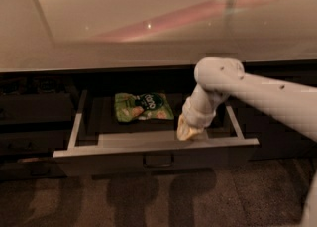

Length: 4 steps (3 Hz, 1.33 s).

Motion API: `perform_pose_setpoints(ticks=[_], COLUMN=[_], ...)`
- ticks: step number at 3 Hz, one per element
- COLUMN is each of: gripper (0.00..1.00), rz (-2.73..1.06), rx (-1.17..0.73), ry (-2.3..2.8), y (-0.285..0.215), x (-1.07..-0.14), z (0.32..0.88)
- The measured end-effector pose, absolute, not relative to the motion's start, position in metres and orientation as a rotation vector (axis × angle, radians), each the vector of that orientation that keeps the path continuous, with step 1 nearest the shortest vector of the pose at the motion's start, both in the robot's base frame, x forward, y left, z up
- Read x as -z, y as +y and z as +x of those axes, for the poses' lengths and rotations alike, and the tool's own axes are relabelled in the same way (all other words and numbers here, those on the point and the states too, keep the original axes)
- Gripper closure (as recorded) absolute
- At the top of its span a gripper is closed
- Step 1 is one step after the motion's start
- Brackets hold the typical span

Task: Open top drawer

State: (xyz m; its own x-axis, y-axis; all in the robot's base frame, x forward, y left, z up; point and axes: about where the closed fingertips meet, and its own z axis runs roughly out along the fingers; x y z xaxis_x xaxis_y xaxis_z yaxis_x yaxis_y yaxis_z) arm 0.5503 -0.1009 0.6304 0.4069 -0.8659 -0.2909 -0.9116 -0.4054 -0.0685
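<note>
The gripper's fingers are behind the top drawer's front rim [170,145] and clear of the green snack bag, so the robot should go on pulling until the drawer [158,158] is wide open.
The top drawer [124,159] is pulled out from under the pale counter, its dark front with a small loop handle [158,160] facing me and its pale rim showing. A green snack bag [143,106] lies at the back of its tray. My gripper [186,132] hangs from the white arm at the right, pointing down inside the drawer just behind the front rim, right of centre and above the handle.
The pale counter top [148,18] spans the upper view. Dark cabinet fronts [34,117] flank the drawer on the left and right. Dark carpeted floor [148,196] lies below, with shadows on it. My white arm [267,97] crosses the right side.
</note>
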Motion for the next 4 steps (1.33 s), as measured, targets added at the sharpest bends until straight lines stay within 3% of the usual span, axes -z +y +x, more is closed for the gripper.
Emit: perform_pose_setpoints(ticks=[2,4], gripper=[1.00,0.58], rz=[-2.488,-2.516], rx=[-0.292,-0.326], ry=[1.522,1.521], y=[-0.102,-0.103], x=[-0.608,-0.593], z=[0.484,0.464])
